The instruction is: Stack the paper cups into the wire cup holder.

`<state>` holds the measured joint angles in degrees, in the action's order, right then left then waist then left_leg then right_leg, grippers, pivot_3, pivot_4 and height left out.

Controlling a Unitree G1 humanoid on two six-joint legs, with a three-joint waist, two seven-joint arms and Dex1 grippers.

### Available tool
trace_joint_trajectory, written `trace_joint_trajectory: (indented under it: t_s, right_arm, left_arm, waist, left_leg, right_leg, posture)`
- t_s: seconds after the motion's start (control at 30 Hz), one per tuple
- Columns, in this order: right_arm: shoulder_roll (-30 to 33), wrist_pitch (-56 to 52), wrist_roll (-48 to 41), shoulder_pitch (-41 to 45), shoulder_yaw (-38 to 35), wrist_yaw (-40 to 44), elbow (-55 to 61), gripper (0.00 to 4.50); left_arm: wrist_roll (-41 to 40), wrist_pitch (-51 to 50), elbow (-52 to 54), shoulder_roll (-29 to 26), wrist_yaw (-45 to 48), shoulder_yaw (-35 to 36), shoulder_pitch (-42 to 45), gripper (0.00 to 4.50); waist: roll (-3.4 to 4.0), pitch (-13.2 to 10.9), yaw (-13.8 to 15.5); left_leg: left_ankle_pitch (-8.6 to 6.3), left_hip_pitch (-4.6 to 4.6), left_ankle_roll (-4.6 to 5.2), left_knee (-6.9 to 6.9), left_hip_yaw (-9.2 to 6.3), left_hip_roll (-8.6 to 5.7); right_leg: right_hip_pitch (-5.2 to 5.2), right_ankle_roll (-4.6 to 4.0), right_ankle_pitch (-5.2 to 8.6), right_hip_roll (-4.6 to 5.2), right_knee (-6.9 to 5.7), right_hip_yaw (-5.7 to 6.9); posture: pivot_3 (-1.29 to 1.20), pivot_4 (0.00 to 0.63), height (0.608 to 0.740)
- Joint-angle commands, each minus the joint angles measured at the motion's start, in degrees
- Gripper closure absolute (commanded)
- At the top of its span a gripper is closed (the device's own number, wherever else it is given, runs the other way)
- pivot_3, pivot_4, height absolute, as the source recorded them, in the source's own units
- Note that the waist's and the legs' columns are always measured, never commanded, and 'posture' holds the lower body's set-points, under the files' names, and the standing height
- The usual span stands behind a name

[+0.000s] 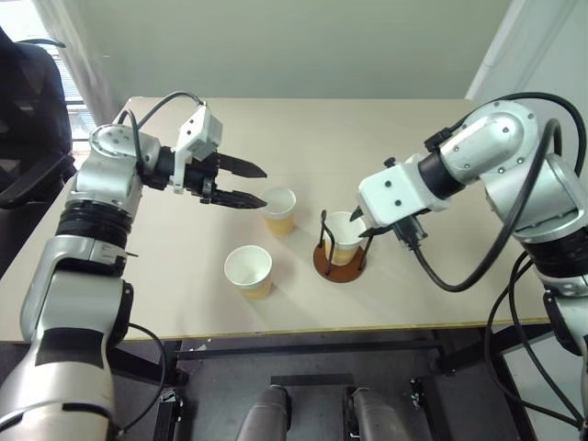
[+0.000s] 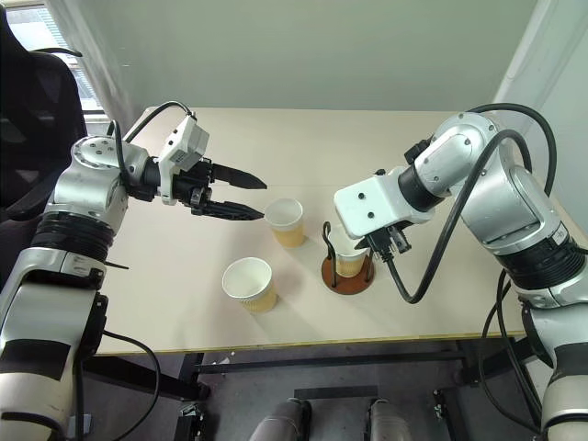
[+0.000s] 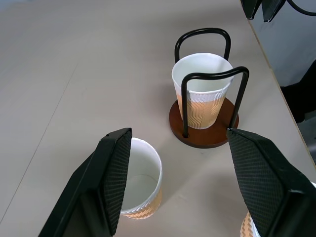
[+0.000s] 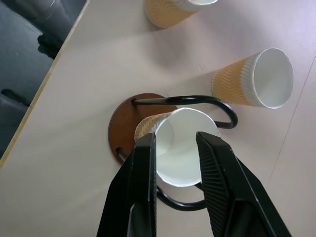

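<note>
My left gripper is still empty and needs to grasp a tan-yellow paper cup next, which will sink almost to its rim when lowered inside, as the cup in the holder is empty and tapered.
One paper cup stands upright inside the wire cup holder, between its two black loops on the reddish-brown base. My right gripper hovers just above that cup's rim, its fingers slightly parted and open, with no grip on the cup. A second paper cup stands on the table just left of the holder. A third paper cup is nearer the front edge. My left gripper is open and empty, held level just left of the second cup and pointing at it.
The light wooden table has its front edge close to the third cup. A black chair stands off the table's left side. The wall runs behind the table's far edge.
</note>
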<state>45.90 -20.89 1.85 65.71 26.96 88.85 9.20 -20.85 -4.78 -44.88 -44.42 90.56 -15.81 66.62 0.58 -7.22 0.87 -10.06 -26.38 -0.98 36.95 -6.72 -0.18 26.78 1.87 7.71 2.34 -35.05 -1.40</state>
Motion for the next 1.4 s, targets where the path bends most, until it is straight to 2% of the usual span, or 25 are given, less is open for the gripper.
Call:
trace_joint_trajectory:
  t_s: [0.03, 0.23, 0.4, 0.57, 0.77, 1.0, 1.27, 1.4]
  right_arm:
    - [-0.38, -3.83, -1.69, 2.69, -6.78, -3.84, -3.02, 3.32]
    - [0.22, -15.58, -8.87, 3.73, -15.75, -6.86, -10.17, 3.32]
    - [2.42, -16.31, -10.72, 0.49, -19.61, -9.25, -13.98, 3.32]
    - [5.26, -16.50, -12.17, -5.72, -21.96, -10.86, -14.72, 3.32]
    - [6.43, -12.85, -13.42, -6.37, -22.89, -10.88, -16.62, 3.32]
    - [5.87, -9.75, -18.46, -8.95, -26.32, -10.30, -16.00, 3.32]
    - [6.09, -11.93, -28.26, -11.84, -31.70, -7.34, -14.47, 3.32]
    - [7.03, -10.44, -28.79, -13.78, -32.19, -6.36, -15.58, 3.32]
  left_arm:
    - [0.31, 0.86, 0.07, -0.68, 1.94, 2.55, 1.81, 1.21]
    - [3.39, 1.54, -2.90, 0.01, 1.93, 4.71, 3.83, 1.21]
    - [6.98, 2.72, -5.09, -0.07, 1.48, 5.04, 5.41, 1.21]
    - [19.76, 17.42, -8.35, -1.37, 0.31, -0.89, 7.79, 1.21]
    - [27.96, 28.05, -13.10, 0.56, -1.91, -3.76, 12.38, 1.21]
    - [29.89, 30.49, -15.39, 3.89, 1.37, -3.74, 14.06, 1.21]
    - [29.92, 30.28, -16.59, 4.00, 1.94, -4.20, 13.95, 1.21]
    - [29.80, 30.32, -16.47, 3.53, 1.94, -5.70, 13.59, 1.21]
  waist:
    - [0.00, 0.00, 0.02]
    - [-0.01, 0.00, 0.16]
    - [0.00, 0.00, 0.27]
    - [0.01, -0.01, 0.23]
    - [0.01, -0.01, 0.08]
    - [0.00, -0.01, 0.16]
    - [0.02, -0.02, 0.00]
    - [0.02, -0.02, 0.04]
  left_leg:
    - [0.00, 0.00, 0.00, 0.00, 0.00, 0.00]
    - [0.00, -0.02, 0.00, 0.01, 0.00, -0.01]
    - [-0.01, -0.04, 0.00, 0.01, 0.01, -0.02]
    - [-0.01, -0.03, 0.00, -0.02, 0.06, 0.01]
    - [-0.04, -0.06, 0.07, 0.03, 0.20, 0.02]
    - [-0.20, -0.06, 0.34, 0.09, 0.60, 0.02]
    - [-0.43, -0.16, 0.63, 0.22, 1.01, 0.03]
    - [-0.45, -0.12, 0.63, 0.27, 1.09, -0.02]
  right_leg:
    - [0.00, -0.01, -0.01, 0.00, 0.00, 0.00]
    - [0.00, -0.03, -0.01, 0.00, 0.04, -0.01]
    - [0.00, -0.03, -0.01, 0.01, 0.06, -0.02]
    - [0.04, -0.01, 0.00, 0.02, 0.04, -0.04]
    - [0.07, 0.07, -0.05, 0.04, 0.07, -0.10]
    - [0.08, 0.17, 0.00, 0.15, 0.12, -0.19]
    - [0.20, 0.40, 0.08, 0.28, 0.15, -0.24]
    - [0.17, 0.43, 0.09, 0.26, 0.10, -0.24]
  posture:
    - [0.00, 0.150, 0.740]
    - [0.00, 0.150, 0.740]
    - [0.00, 0.150, 0.740]
    - [0.00, 0.150, 0.740]
    - [0.00, 0.150, 0.740]
    - [0.00, 0.150, 0.740]
    - [0.00, 0.150, 0.740]
    - [0.00, 0.150, 0.740]
